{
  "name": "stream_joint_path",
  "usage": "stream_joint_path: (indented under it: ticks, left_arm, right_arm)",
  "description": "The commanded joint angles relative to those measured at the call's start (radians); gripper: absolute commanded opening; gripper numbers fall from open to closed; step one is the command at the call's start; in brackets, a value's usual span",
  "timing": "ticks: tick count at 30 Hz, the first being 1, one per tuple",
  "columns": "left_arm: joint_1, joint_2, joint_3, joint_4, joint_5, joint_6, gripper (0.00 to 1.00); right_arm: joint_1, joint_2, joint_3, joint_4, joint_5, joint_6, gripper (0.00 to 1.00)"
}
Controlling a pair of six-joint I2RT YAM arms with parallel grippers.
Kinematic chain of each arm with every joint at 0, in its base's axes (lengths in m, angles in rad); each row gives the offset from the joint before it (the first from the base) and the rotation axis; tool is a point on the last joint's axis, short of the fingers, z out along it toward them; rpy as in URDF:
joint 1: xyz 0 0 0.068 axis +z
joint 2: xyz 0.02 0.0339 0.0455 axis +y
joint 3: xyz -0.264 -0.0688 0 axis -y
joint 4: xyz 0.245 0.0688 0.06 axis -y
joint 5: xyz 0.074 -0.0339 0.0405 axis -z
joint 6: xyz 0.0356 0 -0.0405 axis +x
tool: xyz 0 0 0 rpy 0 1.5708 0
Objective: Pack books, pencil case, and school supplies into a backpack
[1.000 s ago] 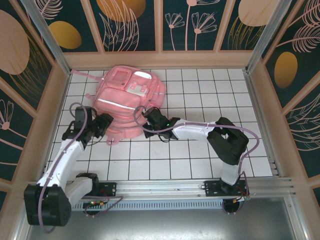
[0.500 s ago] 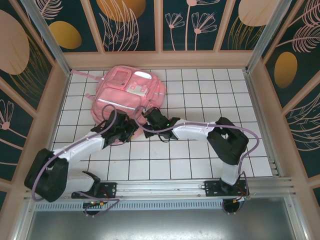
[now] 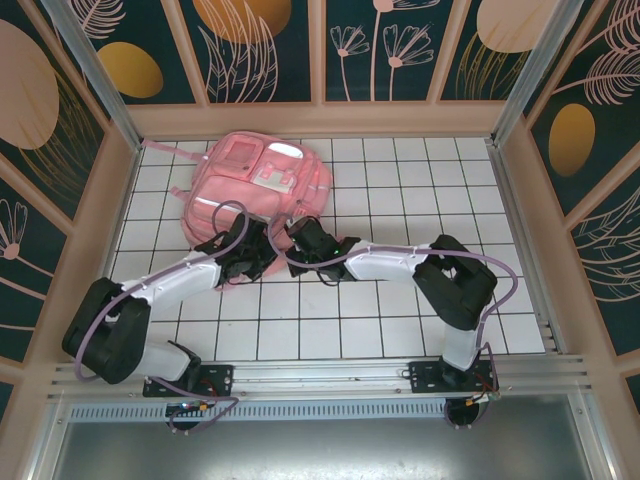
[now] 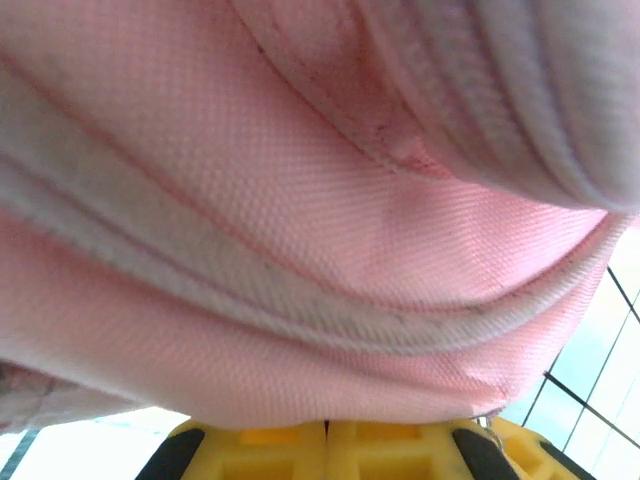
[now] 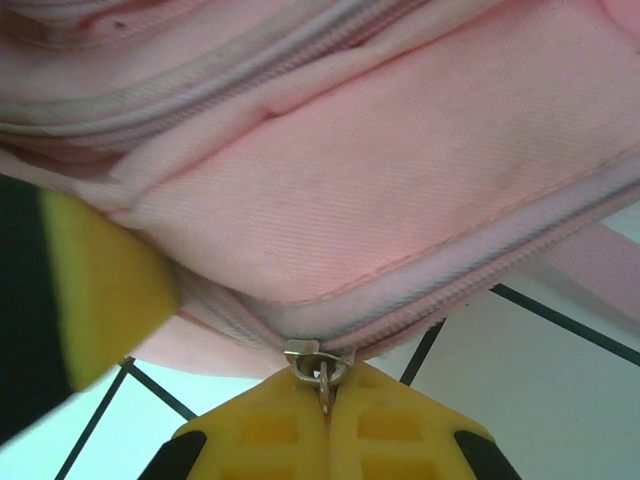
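The zipper is bent at the metal pull (image 5: 303,347) and the backpack is lying crooked. Next, my right gripper slides the pull back toward the mesh side pocket (image 3: 322,184) first.
The pink backpack (image 3: 255,185) lies at the back left of the table, its front pockets facing up. My right gripper (image 3: 300,238) sits at its near right corner, shut on the metal zipper pull (image 5: 324,378) of a closed zipper (image 5: 450,290). My left gripper (image 3: 246,258) is at the bag's near edge, right beside the right one. Its yellow fingers (image 4: 270,445) are pressed together with a fold of the backpack (image 4: 300,250) coming down onto their tips. One of the left gripper's fingers (image 5: 95,290) shows at the left of the right wrist view. The books, pencil case and school supplies are out of view.
White gridded tabletop (image 3: 400,300) stretches to the right and front of the bag. Wooden-framed walls (image 3: 110,190) close in the left, back and right. A pink strap (image 3: 165,150) trails from the bag toward the back left corner.
My left arm swung right from the table's left side to the backpack's near edge, and its jaws closed there. The right gripper stayed on the zipper pull.
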Motion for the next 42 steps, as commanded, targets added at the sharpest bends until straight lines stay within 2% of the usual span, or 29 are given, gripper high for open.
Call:
stream_joint_path:
  ticks: [1, 13, 17, 21, 24, 30, 36, 42]
  left_arm:
    - [0.032, -0.094, -0.001, -0.113, -0.186, 0.037, 0.00]
    - [0.091, -0.359, -0.002, -0.320, -0.236, 0.094, 0.00]
    - [0.092, -0.374, -0.016, -0.261, -0.150, 0.109, 0.00]
    - [0.092, -0.343, -0.052, -0.153, -0.050, 0.080, 0.37]
    - [0.091, -0.314, -0.078, -0.087, -0.006, 0.046, 0.50]
    - [0.086, -0.240, -0.117, 0.071, 0.117, -0.048, 0.60]
    - [0.061, -0.190, -0.118, 0.084, 0.132, -0.075, 0.65]
    - [0.046, -0.140, -0.131, 0.088, 0.113, -0.099, 0.66]
  right_arm:
    - [-0.038, -0.057, -0.032, -0.023, 0.044, -0.018, 0.00]
    - [-0.217, 0.018, 0.015, 0.001, 0.049, -0.135, 0.00]
    - [-0.224, 0.035, 0.060, -0.009, 0.006, -0.146, 0.00]
    - [-0.197, 0.033, 0.052, -0.009, -0.011, -0.133, 0.00]
    - [-0.164, 0.023, 0.032, -0.004, -0.014, -0.115, 0.00]
    - [-0.061, 0.018, 0.021, 0.013, -0.043, -0.074, 0.00]
    - [0.021, 0.028, 0.050, 0.024, -0.058, -0.031, 0.00]
    - [0.075, 0.031, 0.089, 0.030, -0.058, -0.007, 0.00]
